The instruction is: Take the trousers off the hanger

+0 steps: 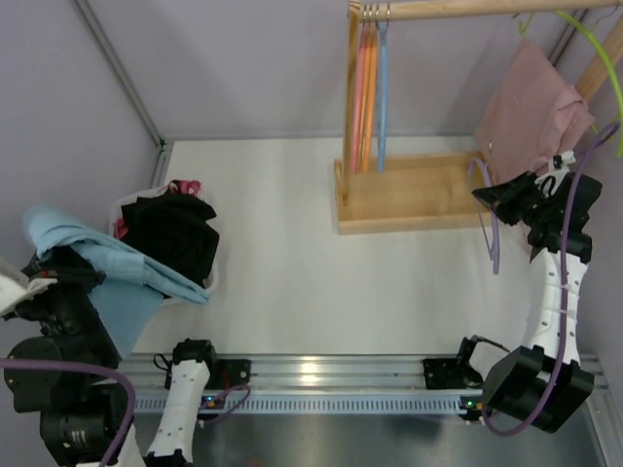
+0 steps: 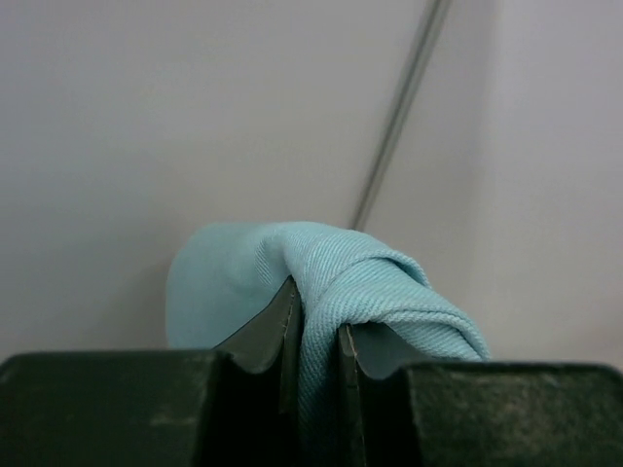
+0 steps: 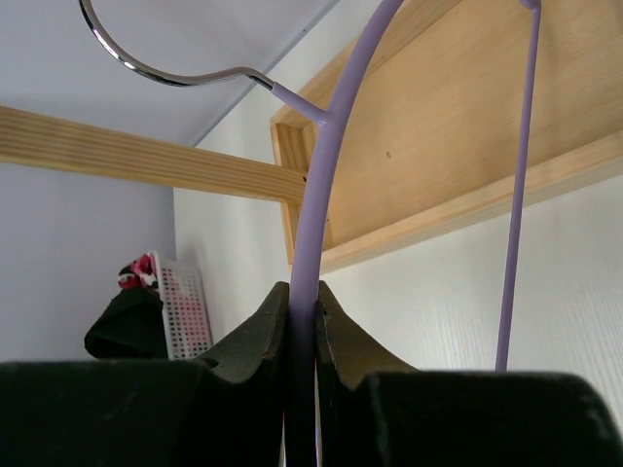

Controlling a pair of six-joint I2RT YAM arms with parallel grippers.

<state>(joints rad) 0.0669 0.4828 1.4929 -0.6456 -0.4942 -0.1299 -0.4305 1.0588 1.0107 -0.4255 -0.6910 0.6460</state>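
Observation:
I should keep moving my left gripper toward the black clothes [image 1: 177, 229] and let go there, because one end of the light blue trousers [image 1: 177, 282] is over the white basket.
The light blue trousers [image 1: 107, 263] are bunched at the far left, with one end draped over the rim of the white basket [image 1: 216, 268]. My left gripper [image 1: 44, 280] is shut on a fold of them; in the left wrist view the twill cloth [image 2: 331, 282] is pinched in the left gripper [image 2: 316, 316]. The purple hanger [image 1: 494, 243] hangs bare at the right, far from the trousers. My right gripper [image 1: 498, 197] is shut on it. In the right wrist view the hanger's arm [image 3: 316, 195] runs up from the right gripper [image 3: 302, 297].
The basket holds black and red clothes [image 1: 175, 233]. A wooden rack [image 1: 409, 195] stands at the back, with orange and blue hangers [image 1: 370, 88] on its rod [image 1: 467, 10]. A pink garment [image 1: 535, 107] hangs on a green hanger [image 1: 604, 49] just above my right gripper.

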